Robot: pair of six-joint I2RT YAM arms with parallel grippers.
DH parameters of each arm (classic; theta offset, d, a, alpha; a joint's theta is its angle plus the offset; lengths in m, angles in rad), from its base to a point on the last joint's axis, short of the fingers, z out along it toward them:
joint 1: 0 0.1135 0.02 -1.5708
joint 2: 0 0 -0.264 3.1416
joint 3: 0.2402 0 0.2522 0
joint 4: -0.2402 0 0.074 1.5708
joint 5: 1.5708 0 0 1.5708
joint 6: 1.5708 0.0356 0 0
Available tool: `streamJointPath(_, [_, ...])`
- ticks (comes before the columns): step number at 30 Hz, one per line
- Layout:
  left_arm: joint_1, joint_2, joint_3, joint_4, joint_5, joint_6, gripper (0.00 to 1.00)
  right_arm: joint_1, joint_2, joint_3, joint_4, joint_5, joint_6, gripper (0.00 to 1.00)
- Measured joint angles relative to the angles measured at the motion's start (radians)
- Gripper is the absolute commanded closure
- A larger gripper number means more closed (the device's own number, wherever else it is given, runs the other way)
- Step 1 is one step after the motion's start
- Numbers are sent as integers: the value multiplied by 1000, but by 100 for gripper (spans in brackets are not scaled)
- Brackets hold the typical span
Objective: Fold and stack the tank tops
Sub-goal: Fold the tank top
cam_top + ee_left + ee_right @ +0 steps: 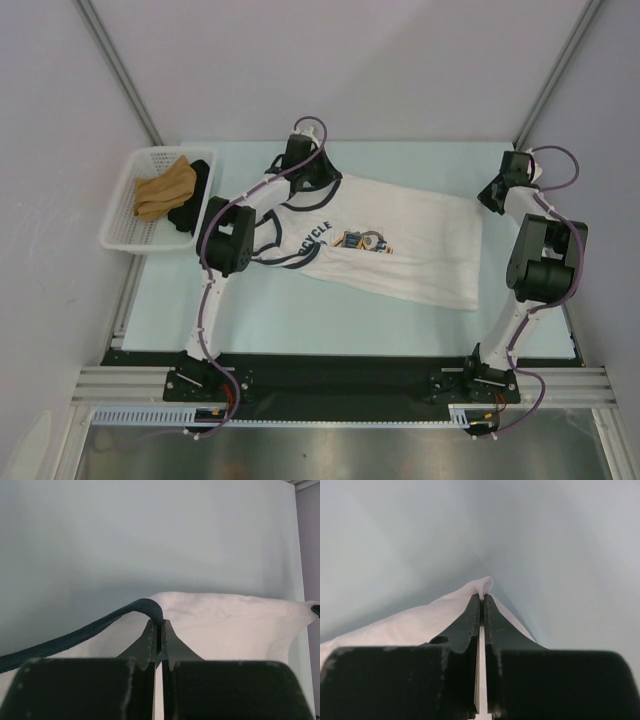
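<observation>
My right gripper is folding the hem corner, and the tank top's far edge (410, 184) is straight from the armhole to that corner. The gripper keeps folding the corner over the tank top's near half (430, 268) and lets go there.
One white tank top (400, 245) lies spread across the table, print side up, with navy trim and a blue-and-orange chest print (362, 240). My left gripper (322, 180) is shut on its back edge at the underarm, where the navy armhole trim ends; the left wrist view shows the trim (150, 607) pinched between the fingers. My right gripper (490, 196) is shut on the far right hem corner; the right wrist view shows white cloth (481, 586) bunched at the fingertips.
A white basket (125, 210) stands at the far left with tan (165, 187) and black (193, 200) cloth in it. The pale table (300, 310) has bare surface in front of the top. Grey walls enclose the back and sides.
</observation>
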Motion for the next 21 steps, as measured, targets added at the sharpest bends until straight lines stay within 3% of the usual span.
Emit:
streamJointPath(10, [0,-140,-298,136,3,8,100,0,-126,-164,-5,0,1,100])
streamJointPath(21, [0,-338,-610,257,13,7,100,-10,-375,-402,-9,-21,4,100])
